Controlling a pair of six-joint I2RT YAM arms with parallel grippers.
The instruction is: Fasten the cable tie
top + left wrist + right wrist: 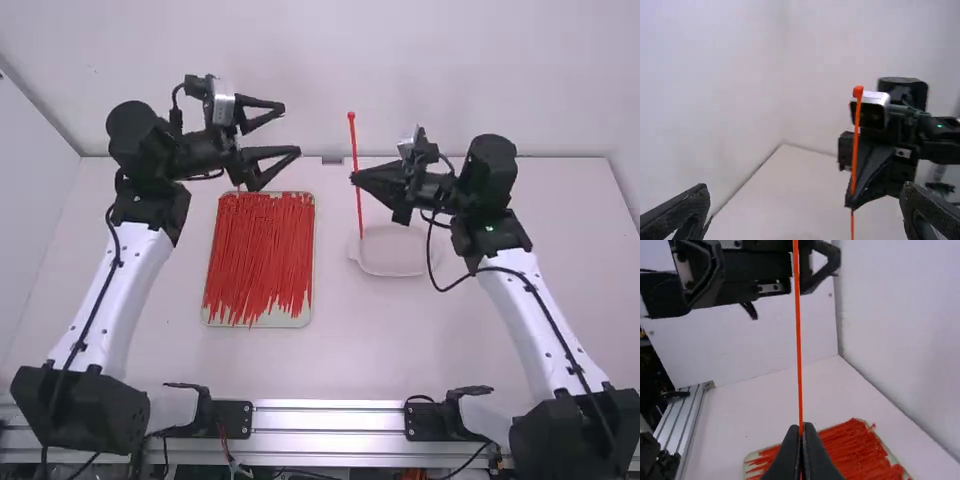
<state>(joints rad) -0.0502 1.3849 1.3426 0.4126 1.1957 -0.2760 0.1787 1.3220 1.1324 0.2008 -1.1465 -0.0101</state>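
Note:
The red cable tie [359, 206] will curve round and stay in a loop when I thread it through, because a thin strap leads down from the blocky head [351, 115].
A single red cable tie [355, 172] stands upright above the table, its head at the top. My right gripper [356, 179] is shut on its strap about halfway up, seen also in the right wrist view, where the tie [798, 335] rises from my right gripper [801, 432]. My left gripper [285, 128] is held up in the air, open, a short way left of the tie, nothing between its fingers. In the left wrist view the tie [855, 145] stands in front of the right gripper's black body, between my own spread fingertips [687, 210].
A tray [309, 318] full of dozens of red cable ties lies flat on the table left of the middle. A clear shallow container [392, 250] sits under the right gripper. White walls close the table at the back and left.

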